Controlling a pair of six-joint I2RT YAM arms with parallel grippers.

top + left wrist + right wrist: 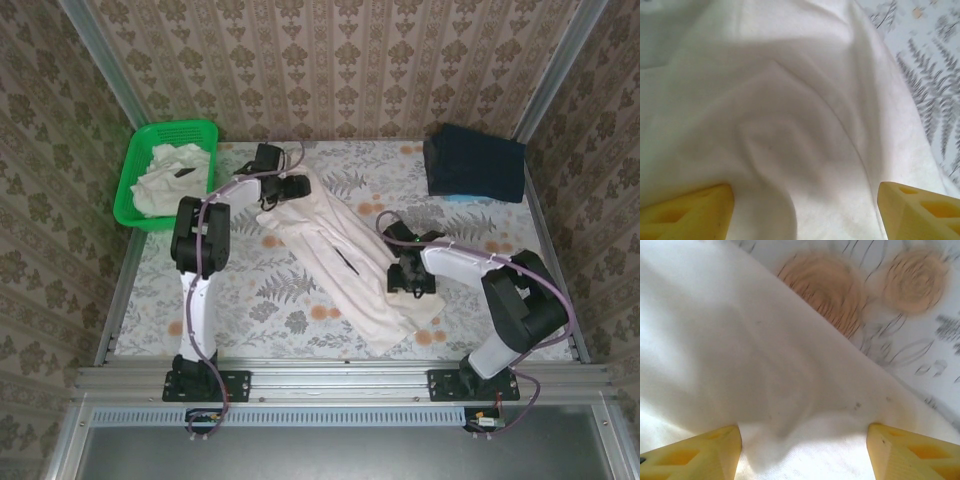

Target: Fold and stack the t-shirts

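The t-shirt's body (335, 265) lies at a slant across the table toward my right arm, so my right gripper should pull the t-shirt's near end (385, 333) back toward the middle to straighten the t-shirt before folding.
One off-white t-shirt (330, 255) lies stretched out diagonally across the middle of the floral table, a thin black mark near its centre. My left gripper (290, 188) is at its far upper end and my right gripper (412, 292) is at its near lower end. In the left wrist view the gripper (805, 197) is open, its yellow fingers (695, 212) spread wide over wrinkled white cloth (790, 115). In the right wrist view the gripper (805, 437) is also open, both fingers over the cloth just inside the shirt's edge (765, 370). More off-white t-shirts (172, 172) lie crumpled in the basket.
A green mesh basket (132, 170) sits at the far left corner. A folded dark navy cloth (473, 162) lies at the far right. Wallpapered walls and metal rails enclose the table (250, 290). Bare floral tabletop shows at the near left.
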